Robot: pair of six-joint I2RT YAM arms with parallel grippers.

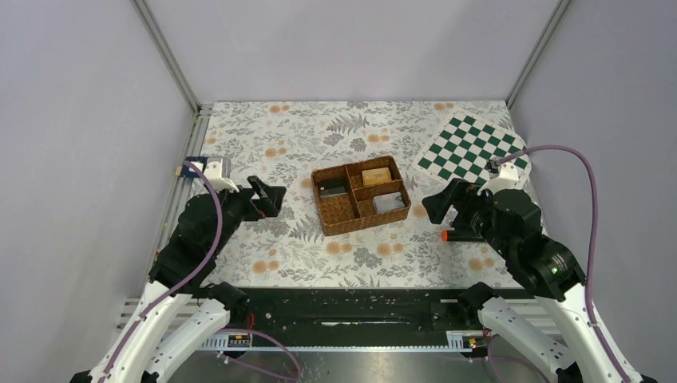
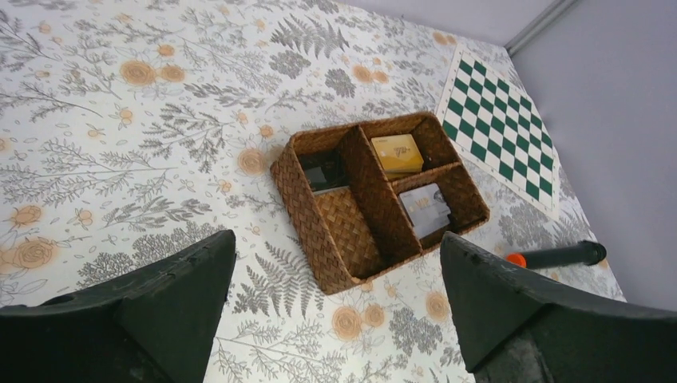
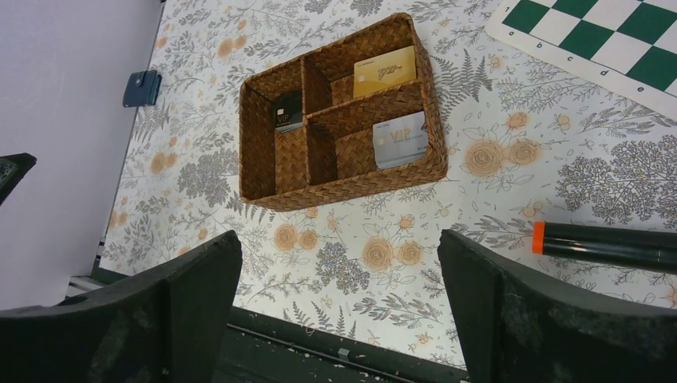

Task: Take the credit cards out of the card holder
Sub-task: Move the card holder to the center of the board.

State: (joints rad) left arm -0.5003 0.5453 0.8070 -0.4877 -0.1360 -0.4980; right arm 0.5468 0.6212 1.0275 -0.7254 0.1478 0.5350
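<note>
The robot's left gripper is open and empty and the card holder (image 3: 142, 88) lies clear of the wicker tray, so the gripper keeps heading for the card holder's edge (image 3: 140, 103) until its fingers close.
The card holder (image 3: 142, 88), small and dark navy, lies folded on the floral cloth by the left wall, seen in the right wrist and top views. Three credit cards lie in the wicker tray (image 1: 335, 222): a black one (image 3: 288, 110), a gold one (image 3: 385, 71) and a silver one (image 3: 400, 139). My left gripper (image 1: 267, 195) hovers open left of the tray, nothing between its fingers (image 2: 180, 271). Right of the tray, my right gripper (image 1: 439, 206) is open and empty too, its fingers (image 3: 487, 279) spread wide above the table's near edge.
A thick black tube with an orange end (image 1: 451, 234) lies just below the right gripper. A green-and-white chessboard mat (image 1: 471, 148) covers the far right corner. Grey walls close in the table on three sides.
</note>
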